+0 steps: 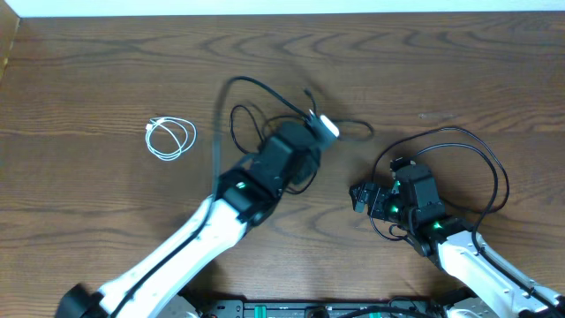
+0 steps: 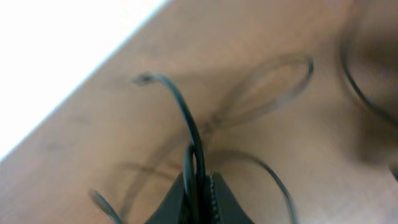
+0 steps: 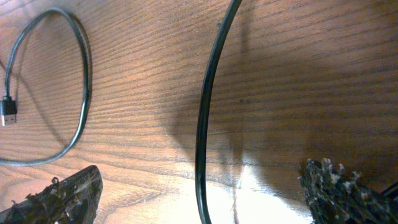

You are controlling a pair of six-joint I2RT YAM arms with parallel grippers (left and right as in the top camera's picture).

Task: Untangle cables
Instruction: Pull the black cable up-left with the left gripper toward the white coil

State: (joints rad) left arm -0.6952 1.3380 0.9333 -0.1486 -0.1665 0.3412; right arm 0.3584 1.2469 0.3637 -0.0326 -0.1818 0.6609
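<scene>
Next, my left gripper lays the tangle beside the white cable, opens and regrips it, since crossed loops of the black cable [image 1: 263,130] trail around the strand of cable it holds.
A thin black cable [image 1: 265,115] lies in tangled loops at mid table. My left gripper [image 1: 322,126] is over its right side and is shut on a strand of it. In the left wrist view the black cable [image 2: 186,124] arches up from between the closed fingers of the left gripper [image 2: 200,186]. The white cable [image 1: 169,139] rests coiled on its own at the left. My right gripper [image 1: 362,196] is low over the table at the right. Its fingers [image 3: 68,193] are spread wide, so the right gripper [image 3: 200,171] is open. A black strand [image 3: 205,112] lies untouched between them.
More thin black cable [image 1: 459,141] loops around my right arm, and its small plug end [image 3: 7,112] shows at the left of the right wrist view. The wooden table's far edge [image 1: 282,12] meets a white surface.
</scene>
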